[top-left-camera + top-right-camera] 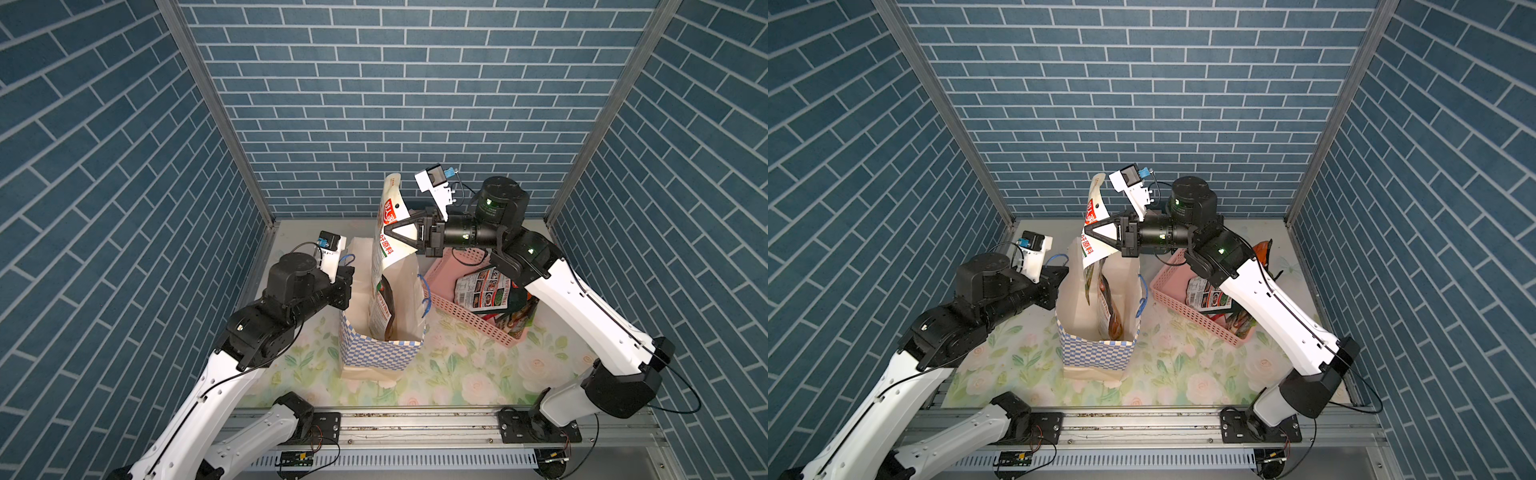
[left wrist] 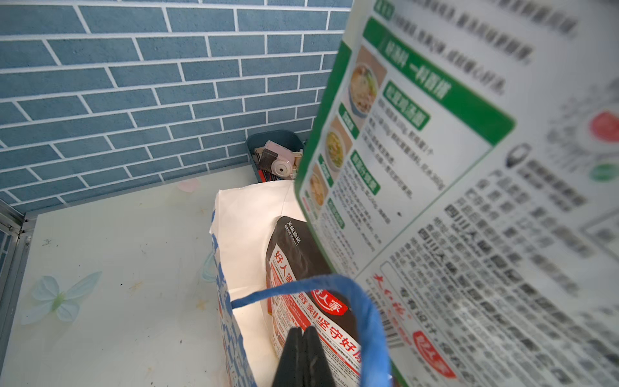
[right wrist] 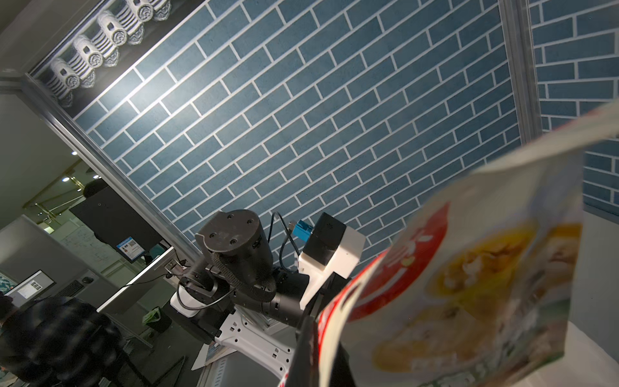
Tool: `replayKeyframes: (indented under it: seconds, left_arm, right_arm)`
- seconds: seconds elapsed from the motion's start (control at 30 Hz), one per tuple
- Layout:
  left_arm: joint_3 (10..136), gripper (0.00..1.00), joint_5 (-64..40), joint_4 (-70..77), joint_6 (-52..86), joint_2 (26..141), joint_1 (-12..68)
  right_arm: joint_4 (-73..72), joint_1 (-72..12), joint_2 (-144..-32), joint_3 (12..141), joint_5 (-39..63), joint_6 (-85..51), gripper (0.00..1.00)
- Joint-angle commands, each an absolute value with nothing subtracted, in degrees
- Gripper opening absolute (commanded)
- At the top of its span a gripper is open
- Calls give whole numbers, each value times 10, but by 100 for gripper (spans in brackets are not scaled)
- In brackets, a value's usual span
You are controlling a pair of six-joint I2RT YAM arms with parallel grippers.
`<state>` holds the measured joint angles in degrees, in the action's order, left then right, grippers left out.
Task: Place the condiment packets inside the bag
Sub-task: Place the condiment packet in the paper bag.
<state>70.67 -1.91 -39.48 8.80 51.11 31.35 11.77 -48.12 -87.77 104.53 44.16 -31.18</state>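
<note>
The white packet is hanging across the black packet (image 1: 381, 280). My right gripper should pull the white packet back and lower it into the gap on the pink basket's side (image 1: 408, 305).
The checkered paper bag (image 1: 378, 353) (image 1: 1096, 353) stands open in the middle. High over its mouth, my right gripper (image 1: 388, 231) (image 1: 1088, 230) (image 3: 323, 362) is shut on a white, green and red condiment packet (image 1: 390, 203) (image 1: 1096, 208) (image 3: 469, 268). The packet hangs upright with its lower end inside the bag. A black packet (image 2: 301, 268) (image 1: 384, 307) stands inside. My left gripper (image 2: 303, 335) (image 1: 347, 286) is shut just inside the bag's left wall, under the blue cord handle (image 2: 365, 311). Nothing shows between its fingers.
A pink basket (image 1: 469, 320) (image 1: 1187, 309) lies right of the bag with more packets (image 1: 484, 291) (image 1: 1208, 297) in it, partly under my right arm. An orange-red packet (image 1: 1262, 249) shows behind that arm. A dark blue tub (image 2: 278, 137) sits by the back wall.
</note>
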Motion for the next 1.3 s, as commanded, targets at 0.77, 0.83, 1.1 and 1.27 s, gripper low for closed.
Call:
replayKeyframes:
  seconds: [0.77, 0.83, 1.1, 1.27]
  left_arm:
    - [715, 0, -14, -379, 90, 521, 310]
    - [716, 0, -14, -380, 91, 521, 310]
    - [716, 0, -10, -386, 92, 517, 310]
    - [717, 0, -10, -386, 94, 518, 310]
  right_arm:
    - [248, -479, -908, 1097, 397, -192, 0]
    - [273, -478, -909, 1111, 393, -171, 0]
    - [330, -472, -912, 1125, 359, -124, 0]
    - [336, -462, -902, 1148, 348, -113, 0]
